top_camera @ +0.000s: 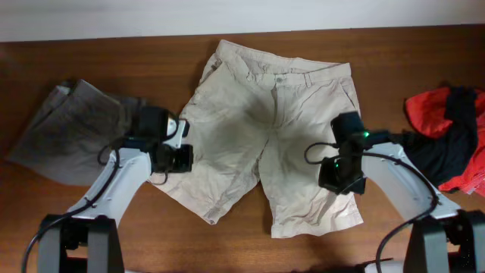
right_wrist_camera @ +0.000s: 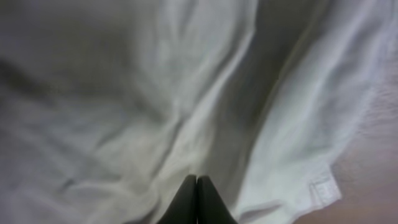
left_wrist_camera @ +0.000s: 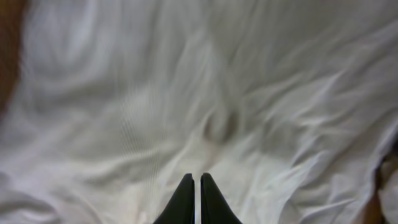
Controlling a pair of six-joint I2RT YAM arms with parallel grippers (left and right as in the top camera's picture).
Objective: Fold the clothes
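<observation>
The shorts are lying crooked with a slanting waistband (top_camera: 286,68). I should take the outer edge of the left leg near the hem with my left gripper and pull the shorts straight before folding them.
Light beige-khaki shorts (top_camera: 258,129) lie spread flat on the wooden table, waistband at the far side, two legs toward me. My left gripper (top_camera: 182,155) hovers over the outer edge of the left leg; in the left wrist view its fingers (left_wrist_camera: 197,178) are shut and empty above the wrinkled fabric (left_wrist_camera: 186,93). My right gripper (top_camera: 337,171) is over the right leg; its fingers (right_wrist_camera: 196,180) are shut on a pinch of the fabric (right_wrist_camera: 124,93), near the leg's hem edge (right_wrist_camera: 317,190).
Darker grey shorts (top_camera: 68,129) lie crumpled at the far left. A red garment (top_camera: 432,106) and a black garment (top_camera: 443,148) are heaped at the right edge. Bare wood table (top_camera: 151,45) surrounds the shorts.
</observation>
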